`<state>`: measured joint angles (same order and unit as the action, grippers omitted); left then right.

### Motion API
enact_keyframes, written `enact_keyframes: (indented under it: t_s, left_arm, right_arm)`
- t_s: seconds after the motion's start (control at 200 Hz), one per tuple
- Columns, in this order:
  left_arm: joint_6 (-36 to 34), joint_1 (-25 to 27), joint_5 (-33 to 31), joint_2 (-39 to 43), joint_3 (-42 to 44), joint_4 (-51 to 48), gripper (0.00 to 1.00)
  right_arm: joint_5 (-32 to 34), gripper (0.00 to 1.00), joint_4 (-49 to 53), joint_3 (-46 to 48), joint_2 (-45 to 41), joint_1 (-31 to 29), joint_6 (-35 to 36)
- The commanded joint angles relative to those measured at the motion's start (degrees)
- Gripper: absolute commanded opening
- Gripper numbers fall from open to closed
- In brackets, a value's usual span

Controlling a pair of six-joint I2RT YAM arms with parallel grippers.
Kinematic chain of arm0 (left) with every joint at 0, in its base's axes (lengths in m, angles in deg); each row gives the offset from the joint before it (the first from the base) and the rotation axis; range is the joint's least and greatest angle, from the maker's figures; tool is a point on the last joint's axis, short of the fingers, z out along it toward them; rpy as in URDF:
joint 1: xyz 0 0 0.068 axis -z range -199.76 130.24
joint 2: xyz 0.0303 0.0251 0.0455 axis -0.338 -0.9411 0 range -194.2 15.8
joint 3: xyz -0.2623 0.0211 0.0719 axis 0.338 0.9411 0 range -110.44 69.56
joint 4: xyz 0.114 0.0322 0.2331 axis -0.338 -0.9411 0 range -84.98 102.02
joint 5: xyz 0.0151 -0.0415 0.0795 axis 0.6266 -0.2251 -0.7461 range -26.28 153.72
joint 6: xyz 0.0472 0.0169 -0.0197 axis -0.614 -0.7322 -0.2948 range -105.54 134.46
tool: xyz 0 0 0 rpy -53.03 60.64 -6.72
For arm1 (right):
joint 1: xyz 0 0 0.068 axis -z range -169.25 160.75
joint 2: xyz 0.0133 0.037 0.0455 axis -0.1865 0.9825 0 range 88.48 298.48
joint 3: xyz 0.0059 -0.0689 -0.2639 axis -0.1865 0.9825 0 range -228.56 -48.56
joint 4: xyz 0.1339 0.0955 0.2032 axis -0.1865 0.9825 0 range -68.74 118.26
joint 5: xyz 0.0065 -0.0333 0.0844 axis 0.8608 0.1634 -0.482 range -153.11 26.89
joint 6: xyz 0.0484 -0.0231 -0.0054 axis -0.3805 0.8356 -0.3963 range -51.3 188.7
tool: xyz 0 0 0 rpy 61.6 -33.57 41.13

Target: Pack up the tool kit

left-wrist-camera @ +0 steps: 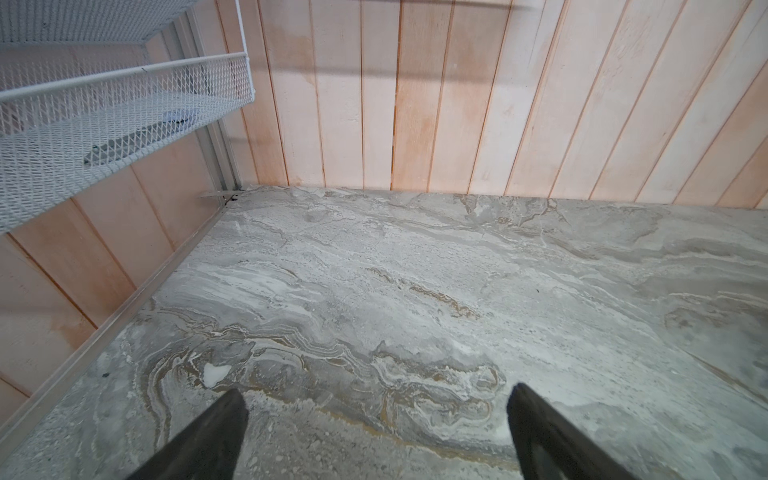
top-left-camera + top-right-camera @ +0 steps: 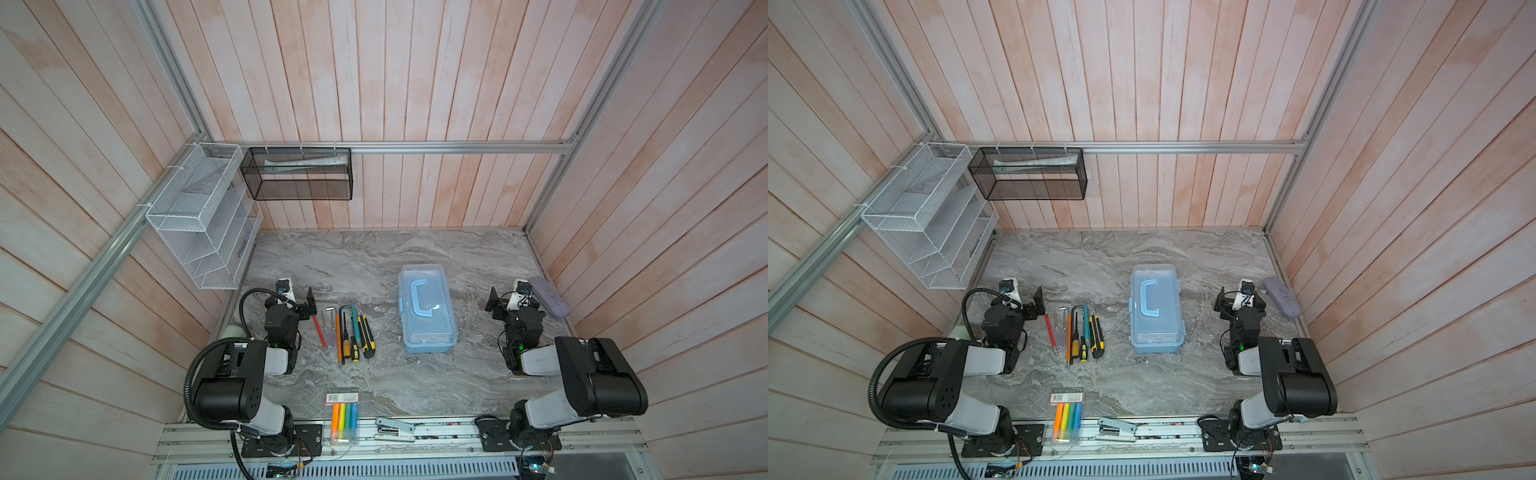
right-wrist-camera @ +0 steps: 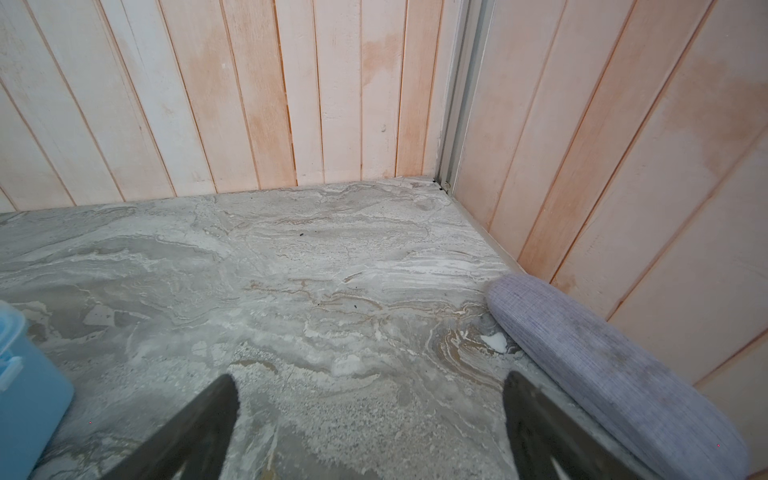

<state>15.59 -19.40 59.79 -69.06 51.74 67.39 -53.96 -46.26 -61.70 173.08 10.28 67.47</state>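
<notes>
Next, I open the shut tool kit's latch (image 2: 400, 306) with my left gripper before packing, while my right gripper steadies the tool kit's handle (image 2: 416, 297), because the latch faces the tools.
The tool kit (image 2: 427, 309) (image 2: 1156, 309), a light blue box with a clear lid and blue handle, stands shut on the marble table right of centre. One of its corners shows in the right wrist view (image 3: 25, 395). A row of hand tools (image 2: 345, 332) (image 2: 1077, 332) lies to its left: screwdrivers, a red-handled tool and a yellow-black utility knife (image 2: 366, 337). My left gripper (image 2: 296, 296) (image 1: 377, 390) rests open just left of the tools, over bare marble. My right gripper (image 2: 513, 297) (image 3: 370, 376) rests open to the right of the box, holding nothing.
A grey-lilac case (image 2: 549, 297) (image 3: 602, 365) lies by the right wall, close to my right gripper. A marker pack (image 2: 344, 415) and a stapler (image 2: 395, 428) sit at the front edge. A white mesh rack (image 2: 199, 224) (image 1: 104, 116) and a black mesh basket (image 2: 299, 174) hang at the back left.
</notes>
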Motion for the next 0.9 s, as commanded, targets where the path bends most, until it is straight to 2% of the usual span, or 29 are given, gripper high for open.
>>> enact_keyframes:
  t_s: [0.0,0.045,0.1,0.225,0.29,0.385,0.45,0.51,0.605,0.73,0.795,0.895]
  left_arm:
    - [0.8,0.7,-3.4,6.5,-6.7,-13.9,1.0]
    - [1.2,1.0,-3.3,8.3,-8.5,-18.0,1.0]
    - [2.9,1.7,-4.8,10.6,-10.3,-22.5,1.0]
    - [16.0,1.7,-4.1,14.4,-16.0,-36.6,1.0]
    - [19.5,1.7,0.1,14.9,-20.2,-45.5,1.0]
    - [22.2,1.9,12.3,15.5,-22.3,-50.5,1.0]
    - [25.2,2.1,18.9,16.1,-22.9,-51.6,1.0]
    - [27.8,2.9,24.4,16.6,-22.7,-50.8,1.0]
    - [30.0,5.6,29.0,16.0,-24.1,-52.1,1.0]
    - [30.5,11.1,30.3,13.3,-26.6,-54.5,0.97]
    - [30.7,14.0,30.3,11.6,-27.8,-54.9,0.95]
    - [32.0,17.4,31.0,9.5,-28.1,-53.5,0.92]
  right_arm:
    - [5.8,0.98,7.5,-3.3,-5.7,-3.0,1.3]
    - [9.6,0.98,16.7,-7.3,-7.8,-5.0,0.3]
    - [12.3,0.98,28.0,-13.0,-9.6,-6.2,-4.2]
    - [16.4,0.98,43.3,-21.3,-12.4,-10.7,-10.4]
    - [18.3,0.98,49.3,-24.8,-14.6,-14.2,-12.8]
    - [16.6,0.95,58.1,-31.0,-16.9,-19.4,-14.5]
    - [12.8,0.91,66.4,-37.1,-16.5,-21.5,-16.8]
    - [6.6,0.84,73.5,-42.4,-15.3,-22.4,-19.4]
    - [-1.7,0.74,79.6,-47.8,-13.5,-23.9,-22.5]
    - [-12.6,0.59,83.7,-51.5,-9.2,-24.4,-26.0]
    - [-17.3,0.58,83.7,-52.0,-7.3,-24.8,-26.8]
    - [-20.6,0.57,82.2,-51.6,-5.4,-25.5,-27.8]
